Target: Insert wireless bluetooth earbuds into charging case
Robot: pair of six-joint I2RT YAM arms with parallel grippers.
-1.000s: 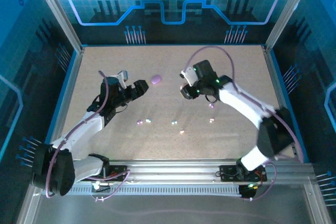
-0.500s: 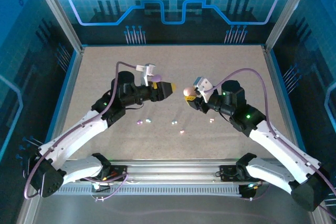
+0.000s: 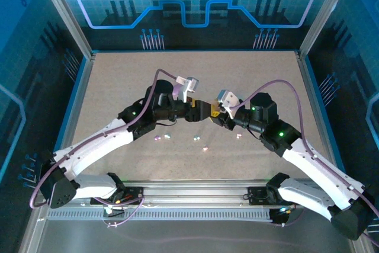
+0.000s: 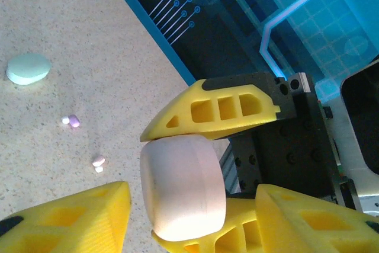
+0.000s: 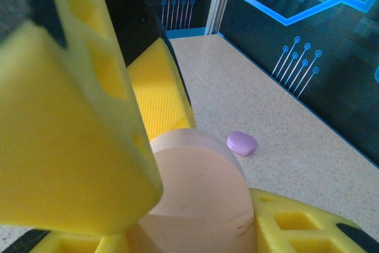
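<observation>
I should hold the case's loose end (image 4: pixel 183 188) with my left gripper while my right gripper takes the case's opposite end, because my right gripper's fingers reach far up the pink case (image 5: pixel 241 208).
A pink pebble-shaped charging case (image 5: pixel 195 194) hangs above the table's middle, with my right gripper (image 5: pixel 201 201) shut on it. My left gripper (image 4: pixel 190 198) faces it head-on. Its yellow fingers (image 4: pixel 71 220) stand on either side of the pink case (image 4: pixel 183 185), with a narrow gap showing on each side. From above, the left gripper (image 3: pixel 203 111) and the right gripper (image 3: pixel 218 111) meet tip to tip. Several tiny earbuds lie on the table in front of them, among them a purple earbud (image 4: pixel 73 121), a pink earbud (image 4: pixel 98 160) and an earbud (image 3: pixel 205 148) nearer the arms.
A mint case (image 4: pixel 28 68) lies on the speckled table beyond the earbuds. A purple case (image 5: pixel 242 143) lies near the blue back wall. More small buds (image 3: pixel 159 138) (image 3: pixel 238 136) are scattered on the table between both forearms. Metal frame posts (image 3: pixel 65 22) border the table.
My left gripper has swung right to the pink case and narrowed its jaws around it. The right arm brought the case to the centre and now holds still.
</observation>
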